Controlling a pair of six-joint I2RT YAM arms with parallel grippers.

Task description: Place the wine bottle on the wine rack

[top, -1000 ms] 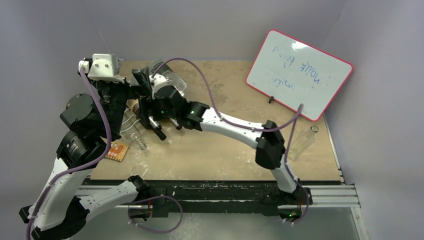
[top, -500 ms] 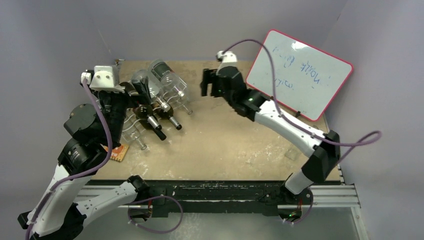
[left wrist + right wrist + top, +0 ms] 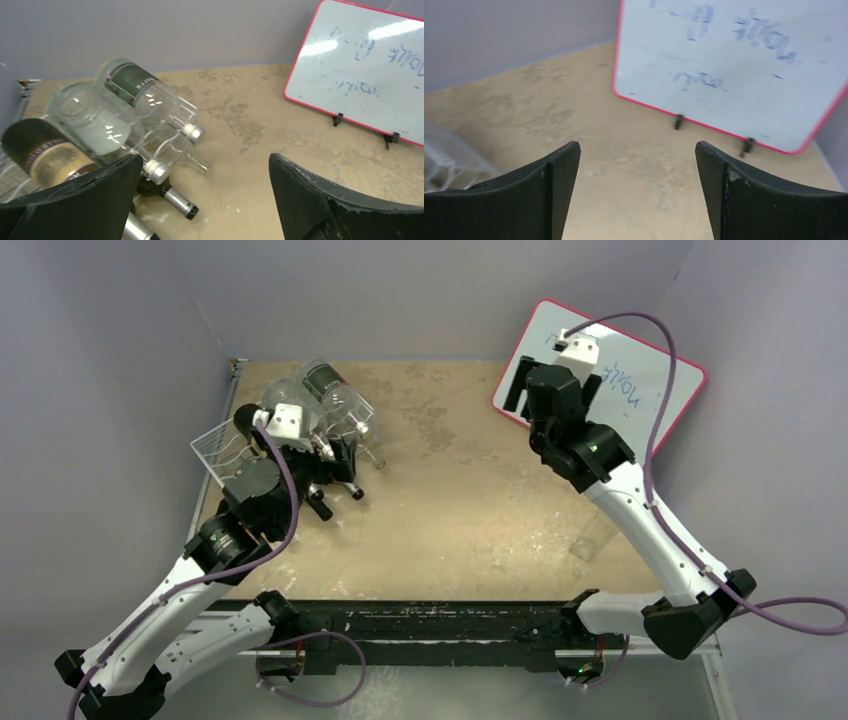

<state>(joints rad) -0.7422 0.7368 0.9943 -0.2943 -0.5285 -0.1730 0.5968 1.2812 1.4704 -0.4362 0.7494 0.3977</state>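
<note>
My right gripper is heading, with its fingers open, for the lone clear bottle [image 3: 590, 538], which is free of the wine rack and whiteboard. It should go on moving toward that bottle [image 3: 602, 526] and close around it.
The white wire wine rack [image 3: 213, 445] stands at the table's far left and holds several bottles lying side by side. They are a clear one with a dark label [image 3: 135, 82], a frosted clear one [image 3: 85, 115] and a dark one with a gold label [image 3: 47, 152]; dark necks with silver caps [image 3: 175, 200] point toward the table's middle. Another clear bottle [image 3: 592, 537] stands upright at the right, partly behind the right arm. My left gripper [image 3: 338, 462] is open and empty just above the bottle necks. My right gripper [image 3: 553, 390] is open and empty in front of the whiteboard.
A red-framed whiteboard [image 3: 610, 390] leans at the back right, and it also shows in the left wrist view [image 3: 360, 75] and the right wrist view [image 3: 724, 65]. Grey walls close the table at the back and on both sides. A blurred clear shape [image 3: 449, 155] sits at the left edge of the right wrist view.
My right arm has swung away from the rack, across the table to the whiteboard at the back right, open and empty. My left arm has shifted right and down over the rack.
</note>
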